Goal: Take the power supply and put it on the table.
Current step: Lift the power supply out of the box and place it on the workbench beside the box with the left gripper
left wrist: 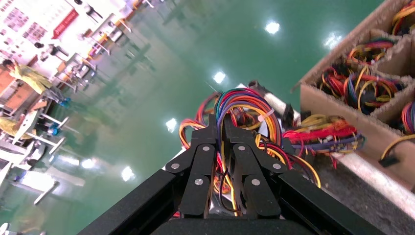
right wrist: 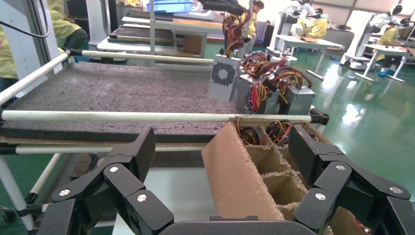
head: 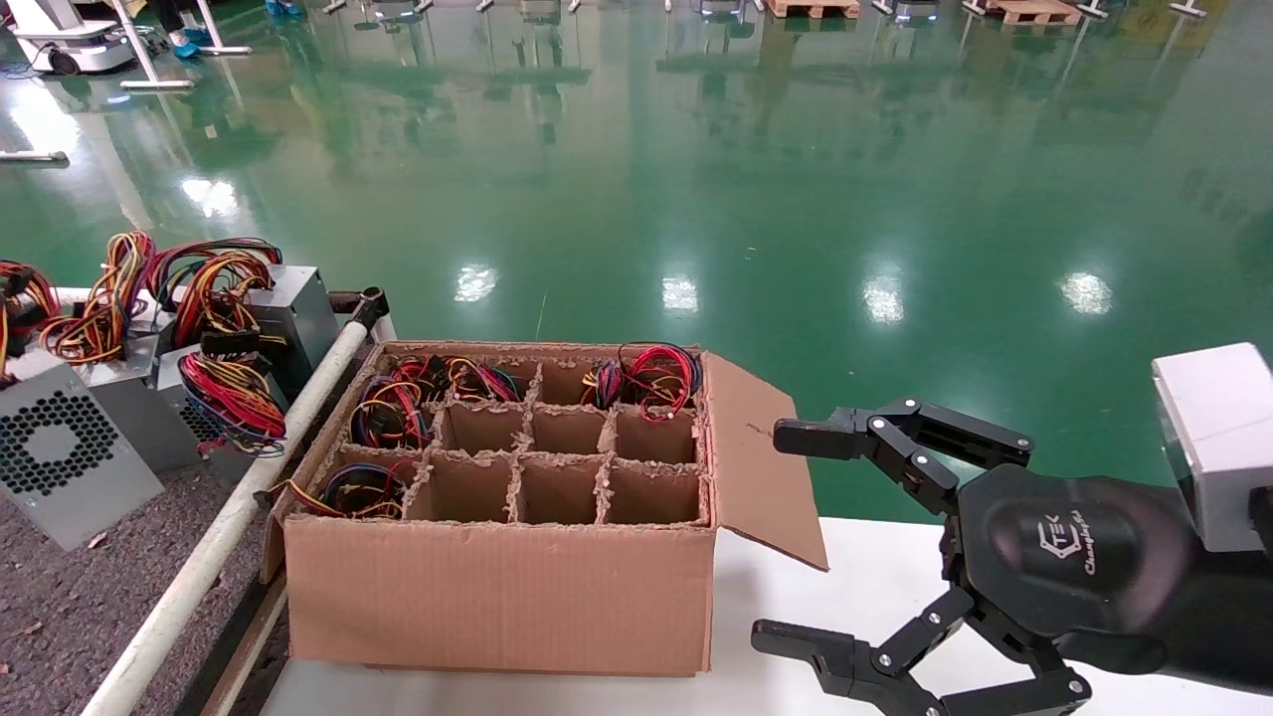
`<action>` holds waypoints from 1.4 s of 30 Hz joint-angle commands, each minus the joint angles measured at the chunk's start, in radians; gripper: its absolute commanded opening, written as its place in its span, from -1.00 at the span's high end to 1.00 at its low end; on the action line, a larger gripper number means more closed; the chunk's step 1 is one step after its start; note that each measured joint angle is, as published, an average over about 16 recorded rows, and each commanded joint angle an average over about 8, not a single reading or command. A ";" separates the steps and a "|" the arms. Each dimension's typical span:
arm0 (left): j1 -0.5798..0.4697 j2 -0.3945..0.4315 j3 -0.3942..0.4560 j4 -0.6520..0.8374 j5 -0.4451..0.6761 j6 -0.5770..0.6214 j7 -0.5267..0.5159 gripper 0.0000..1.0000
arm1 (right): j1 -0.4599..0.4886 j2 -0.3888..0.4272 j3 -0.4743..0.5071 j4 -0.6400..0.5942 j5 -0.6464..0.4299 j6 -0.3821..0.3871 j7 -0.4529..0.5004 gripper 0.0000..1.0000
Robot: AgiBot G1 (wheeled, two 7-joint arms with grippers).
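The power supply (head: 74, 459) is hanging by its wires beside open table (head: 173, 507) near the white rail, so the robot's left gripper goes on lowering it there until its base lies flat.
The power supply (head: 60, 452), a silver-grey box with a honeycomb grille, hangs tilted at the far left above the dark speckled table (head: 60, 617). The right wrist view shows it, its base clear of the table (right wrist: 112, 90). Its wire bundle (right wrist: 235, 29) rises to my left gripper (right wrist: 222, 6). In the left wrist view my left gripper (left wrist: 219, 122) is shut on those coloured wires (left wrist: 244, 105). My right gripper (head: 781, 537) hangs open and empty beside the cardboard box (head: 497, 597), over the white tabletop.
Other grey power supplies (head: 288, 318) with orange-yellow wires stand on the table behind the held one. A white tube rail (head: 199, 577) separates the table from the divided cardboard box, where a few cells hold wire bundles (head: 646, 378). An open flap (head: 766, 467) juts toward my right gripper.
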 commanded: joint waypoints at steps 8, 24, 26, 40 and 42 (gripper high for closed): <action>0.041 0.044 0.013 0.079 -0.001 -0.011 0.072 1.00 | 0.000 0.000 0.000 0.000 0.000 0.000 0.000 -1.00; 0.059 0.157 0.025 0.152 -0.003 -0.061 0.139 1.00 | 0.000 0.000 0.000 0.000 0.000 0.000 0.000 -1.00; 0.058 0.167 0.026 0.159 -0.003 -0.063 0.145 1.00 | 0.000 0.000 0.000 0.000 0.000 0.000 0.000 -1.00; 0.064 0.188 0.036 0.178 -0.011 -0.018 0.160 0.62 | 0.000 0.000 0.000 0.000 0.000 0.000 0.000 -1.00; 0.066 0.188 0.037 0.175 -0.012 -0.015 0.159 0.12 | 0.000 0.000 0.000 0.000 0.000 0.000 0.000 -1.00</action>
